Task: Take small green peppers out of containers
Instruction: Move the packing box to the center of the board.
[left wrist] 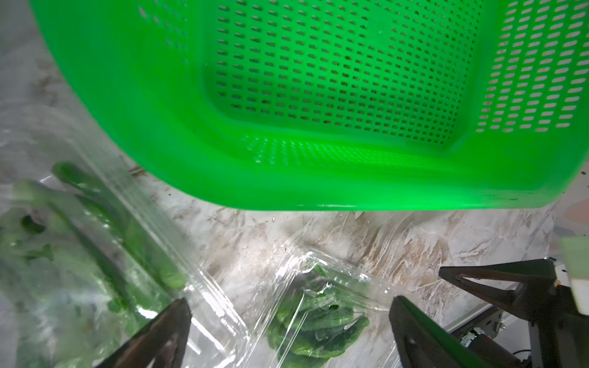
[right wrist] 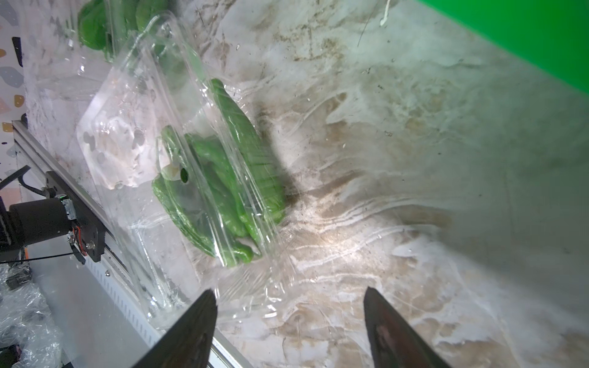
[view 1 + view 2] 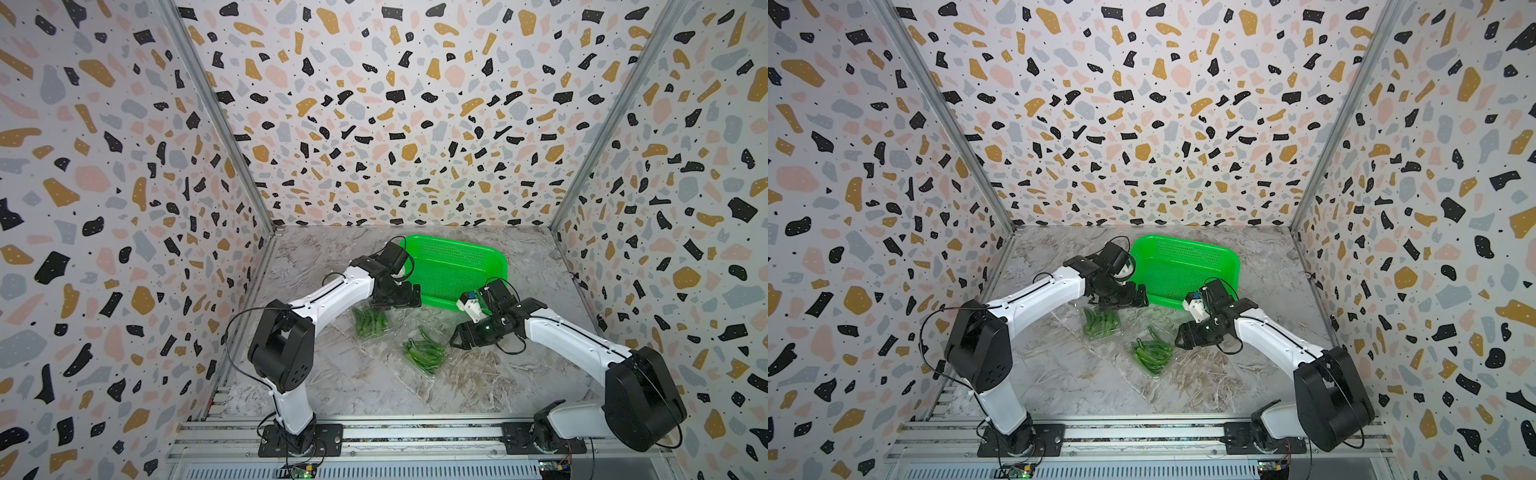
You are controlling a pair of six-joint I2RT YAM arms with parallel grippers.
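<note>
The second container is closer to the rail than my left gripper is at the basket's rim (image 3: 438,304), so my left gripper should move back toward that container's edge (image 3: 407,340).
Two clear clamshell containers lie on the marble table, each holding small green peppers. My left gripper (image 3: 395,305) hangs open over the far edge of the left container (image 3: 370,324), beside the basket. Its fingers (image 1: 172,331) straddle the gap between that container's peppers (image 1: 105,229) and the second container (image 1: 318,315). My right gripper (image 3: 457,338) stands open just right of the second container (image 3: 426,353), low over the table. In the right wrist view the peppers (image 2: 229,172) lie under wrinkled clear plastic ahead of the right gripper (image 2: 290,296), with nothing between its jaws.
A large bright green perforated basket (image 3: 494,257) sits behind both containers, with no contents visible in it. Patterned walls enclose the table on three sides. The aluminium rail (image 3: 415,432) with the arm bases runs along the front edge.
</note>
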